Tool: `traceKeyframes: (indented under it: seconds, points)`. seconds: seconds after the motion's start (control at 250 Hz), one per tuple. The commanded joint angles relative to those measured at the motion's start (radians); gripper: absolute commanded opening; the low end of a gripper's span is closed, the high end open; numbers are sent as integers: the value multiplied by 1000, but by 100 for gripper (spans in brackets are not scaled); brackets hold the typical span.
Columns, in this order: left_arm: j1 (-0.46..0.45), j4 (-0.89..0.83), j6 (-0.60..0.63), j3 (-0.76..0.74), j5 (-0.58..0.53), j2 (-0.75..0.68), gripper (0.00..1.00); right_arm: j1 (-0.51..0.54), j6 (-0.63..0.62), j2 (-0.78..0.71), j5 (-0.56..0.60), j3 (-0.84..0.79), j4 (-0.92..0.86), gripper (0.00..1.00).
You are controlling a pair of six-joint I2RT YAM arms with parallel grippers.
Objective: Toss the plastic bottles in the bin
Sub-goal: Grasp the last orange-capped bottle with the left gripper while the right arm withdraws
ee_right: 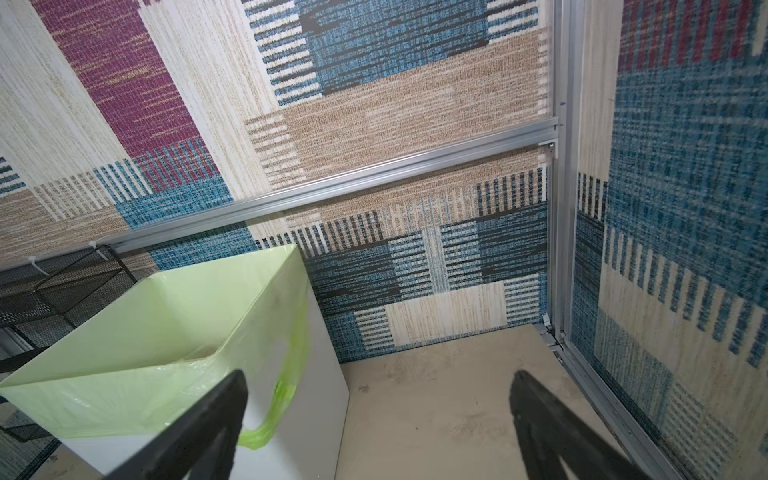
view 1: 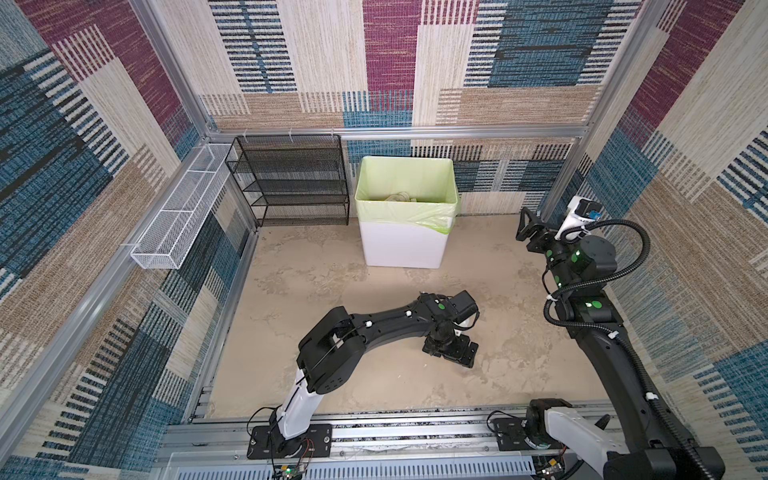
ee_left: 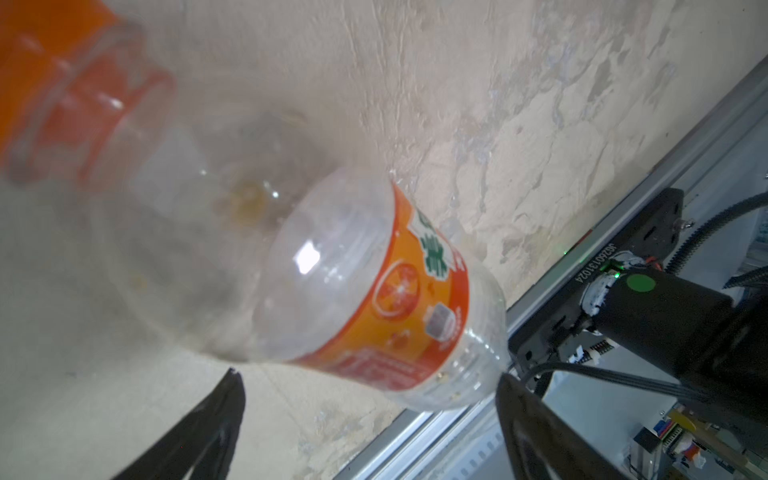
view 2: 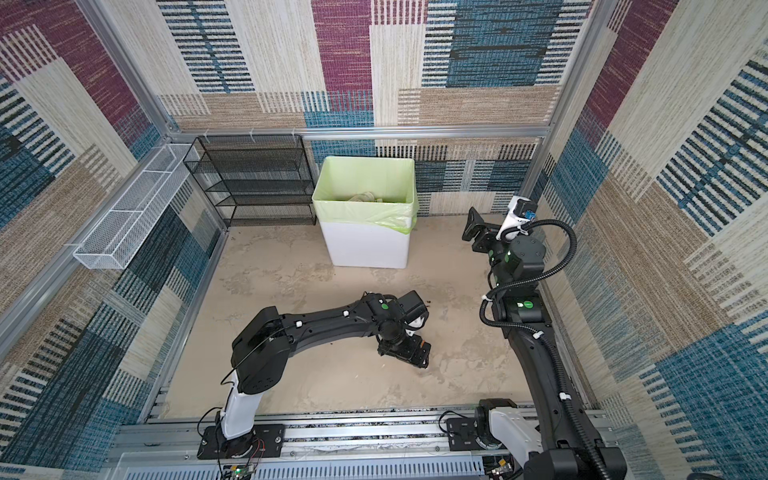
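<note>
The bottle lies at a slant across my left gripper's opening with its base [ee_left: 472,385] near the end of one finger, so I should turn the gripper to go around both sides of the orange label [ee_left: 401,300].
In the left wrist view a clear plastic bottle [ee_left: 332,270] with an orange cap and orange label lies on the sandy floor. My left gripper [ee_left: 370,386] is open, and the bottle lies just beyond its fingertips [ee_left: 230,399], with the base close to one tip. In both top views the left gripper [view 1: 455,353] [view 2: 409,353] points down at mid-floor and hides this bottle. The bin [view 1: 405,208] [view 2: 365,208] [ee_right: 166,332] stands at the back wall with clear bottles [view 1: 401,197] inside. My right gripper [view 1: 528,226] [ee_right: 378,382] hangs open and empty to the right of the bin.
A black wire-mesh rack [view 1: 291,183] stands left of the bin. A long white wire basket [view 1: 183,212] hangs on the left wall. An aluminium rail [view 1: 415,432] with both arm bases runs along the front edge. The right arm's base [ee_left: 665,299] shows beyond the bottle.
</note>
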Motion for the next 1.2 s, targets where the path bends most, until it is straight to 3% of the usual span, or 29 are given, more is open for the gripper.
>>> traceKeyframes:
  seconds: [0.0, 0.24, 0.556, 0.624, 0.784, 0.964, 1.048, 1.196]
  points:
    - [18, -20, 14, 15, -24, 34, 92, -5, 26, 0, -29, -11, 58, 99]
    - [110, 4, 58, 7, -53, 62, 83, -8, 19, -1, -39, -25, 45, 99]
    - [212, 48, 133, -143, -109, -31, 73, -10, 14, 24, -65, -68, -7, 100]
    - [218, 44, 178, -142, -128, -42, 73, -10, 15, 30, -72, -80, -23, 100]
    - [219, 26, 290, -84, -179, -26, 89, -11, 20, 36, -81, -98, -56, 98]
    - [221, -41, 416, 38, -234, 26, 96, -11, 8, 49, -81, -81, -88, 98]
    - [234, -51, 446, 59, -225, 56, 96, -9, 8, 68, -96, -65, -102, 97]
    - [239, -63, 454, 77, -222, 100, 84, -10, 26, 79, -124, -64, -98, 96]
